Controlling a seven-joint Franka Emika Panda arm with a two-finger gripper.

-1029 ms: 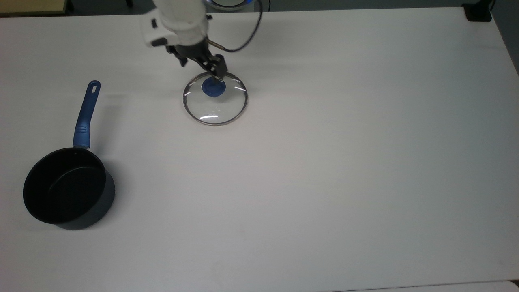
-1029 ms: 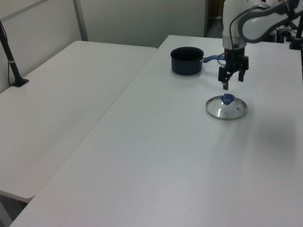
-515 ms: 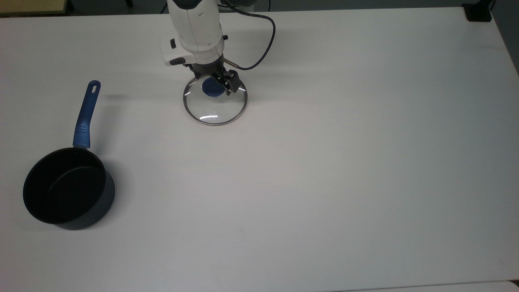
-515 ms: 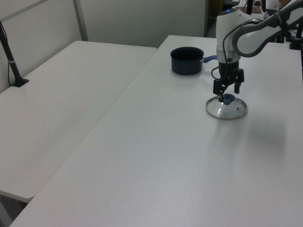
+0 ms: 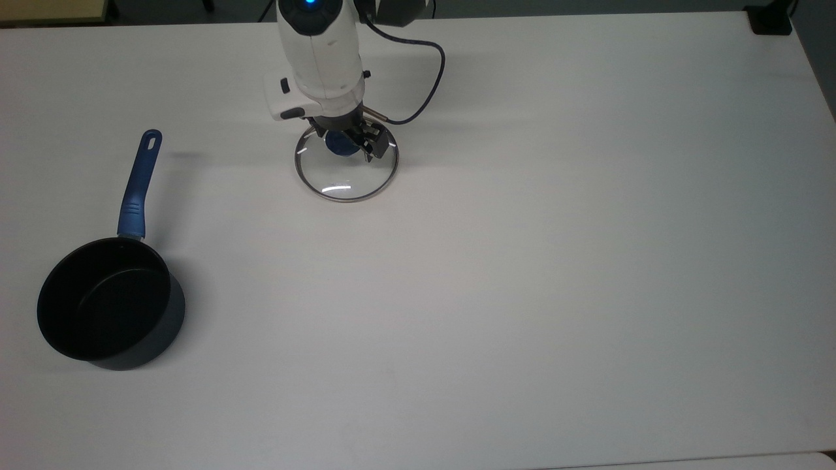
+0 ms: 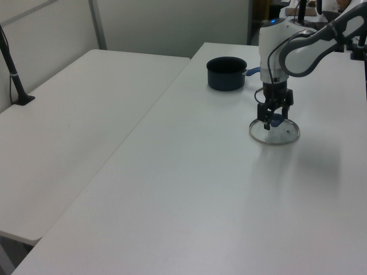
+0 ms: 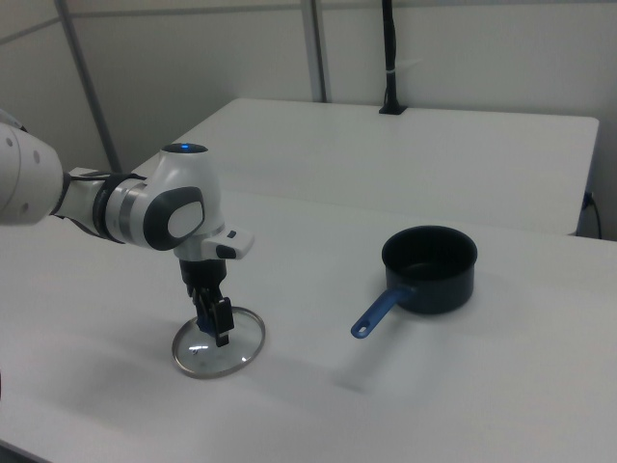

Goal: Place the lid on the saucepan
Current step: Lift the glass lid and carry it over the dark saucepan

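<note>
The wide lid [image 6: 273, 135] has only the small blue knob [image 6: 276, 120] sticking up from it, so the lid will tilt when I lift and carry it.
The lid [image 5: 346, 175], clear glass with a metal rim and a blue knob, lies flat on the white table toward the top view's upper middle. My gripper [image 5: 344, 140] is lowered over it, open, with one finger on each side of the knob. The same hold-less straddle shows in the left view, gripper [image 6: 274, 119] over lid [image 6: 279, 134], and in the right view, gripper [image 7: 210, 323] over lid [image 7: 220, 351]. The black saucepan [image 5: 98, 307] stands empty at the top view's lower left, its blue handle [image 5: 138, 183] pointing up the picture; saucepan [image 6: 226, 73], saucepan [image 7: 429, 265].
The white table [image 5: 522, 261] spreads wide between the lid and the saucepan. A black block [image 5: 771, 19] sits at the top view's upper right corner. A second table [image 6: 74, 114] adjoins on the left view's left, with a black post [image 6: 11, 63].
My gripper came down from above and behind the lid until its fingers flank the blue knob. The lid and the saucepan stayed where they were.
</note>
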